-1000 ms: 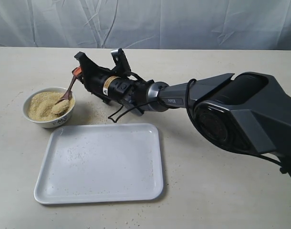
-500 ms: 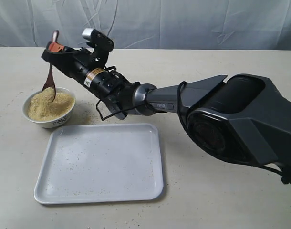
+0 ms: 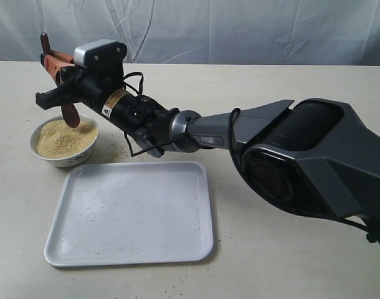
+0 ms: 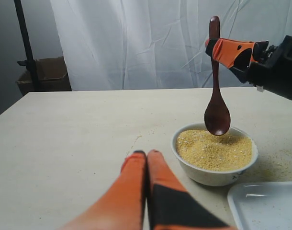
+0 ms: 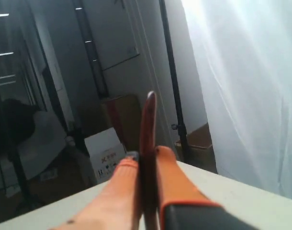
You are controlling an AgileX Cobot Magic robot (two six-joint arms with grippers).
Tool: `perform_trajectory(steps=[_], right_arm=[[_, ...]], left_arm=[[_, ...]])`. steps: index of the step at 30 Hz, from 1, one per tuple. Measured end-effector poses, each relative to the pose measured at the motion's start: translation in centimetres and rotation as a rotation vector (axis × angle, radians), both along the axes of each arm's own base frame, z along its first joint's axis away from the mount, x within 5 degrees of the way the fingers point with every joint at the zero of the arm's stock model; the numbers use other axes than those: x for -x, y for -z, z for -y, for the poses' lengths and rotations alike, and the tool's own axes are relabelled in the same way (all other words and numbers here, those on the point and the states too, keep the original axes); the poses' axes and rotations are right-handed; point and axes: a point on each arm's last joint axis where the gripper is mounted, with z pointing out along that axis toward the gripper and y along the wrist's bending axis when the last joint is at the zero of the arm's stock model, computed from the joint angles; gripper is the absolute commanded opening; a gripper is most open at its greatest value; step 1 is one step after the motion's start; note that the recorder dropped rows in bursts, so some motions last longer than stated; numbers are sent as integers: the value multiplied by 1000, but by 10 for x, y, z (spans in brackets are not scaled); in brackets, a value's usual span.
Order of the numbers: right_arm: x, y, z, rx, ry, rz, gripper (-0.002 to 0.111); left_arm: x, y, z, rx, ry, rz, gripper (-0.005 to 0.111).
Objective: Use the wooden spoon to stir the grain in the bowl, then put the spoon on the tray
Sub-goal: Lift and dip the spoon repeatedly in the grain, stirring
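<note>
The spoon's scoop (image 3: 70, 116) is hanging clear above the bowl, so the robot's right gripper should bring it down into the grain (image 3: 61, 138) and sweep through before moving to the tray.
My right gripper (image 3: 52, 64) reaches across to the far left and is shut on the handle of the dark wooden spoon (image 3: 70, 114). The spoon hangs almost upright, its scoop just above the grain (image 3: 61, 137) in the small white bowl (image 3: 59, 157). The left wrist view shows that spoon (image 4: 217, 115) clear of the grain (image 4: 213, 149), over the bowl (image 4: 202, 172), held by the right gripper (image 4: 221, 50). The handle (image 5: 147, 125) sits between the right gripper's (image 5: 147, 156) orange fingers. My left gripper (image 4: 147, 153) is shut and holds nothing, a short way from the bowl. The white tray (image 3: 131, 213) lies in front of the bowl.
Loose grains speckle the table around the bowl. The right arm's dark body (image 3: 302, 156) stretches across the table behind the tray. A white curtain hangs behind the table. A tray corner (image 4: 265, 205) shows beside the bowl.
The right gripper has lifted the spoon out of the grain and swung up and left. The spoon went from slanting in the bowl to hanging nearly upright above it.
</note>
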Motion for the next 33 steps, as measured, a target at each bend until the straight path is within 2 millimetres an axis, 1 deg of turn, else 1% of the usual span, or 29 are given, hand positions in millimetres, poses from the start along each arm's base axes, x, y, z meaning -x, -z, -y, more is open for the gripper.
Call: perform_trajectory(steps=[2, 7, 11, 14, 19, 22, 24, 26, 28, 30, 33], right_arm=[[1, 2, -1, 37, -8, 20, -1], [4, 13, -6, 117, -12, -4, -1], [13, 22, -14, 139, -32, -14, -1], [22, 23, -21, 142, -52, -12, -1], [29, 18, -24, 88, -80, 31, -1], [32, 11, -24, 23, -97, 74, -1], [32, 3, -24, 5, -98, 88, -1], [33, -10, -24, -22, -100, 110, -1], [35, -16, -25, -34, -106, 118, -1], [39, -14, -29, -13, -115, 85, -1], [47, -1, -40, 104, -114, 3, -1]], left_arm=[[0, 0, 0, 0, 0, 0, 0], [0, 0, 0, 0, 0, 0, 0], [0, 0, 0, 0, 0, 0, 0], [0, 0, 0, 0, 0, 0, 0], [0, 0, 0, 0, 0, 0, 0], [0, 0, 0, 0, 0, 0, 0], [0, 0, 0, 0, 0, 0, 0], [0, 0, 0, 0, 0, 0, 0], [0, 0, 0, 0, 0, 0, 0], [0, 0, 0, 0, 0, 0, 0], [0, 0, 0, 0, 0, 0, 0]])
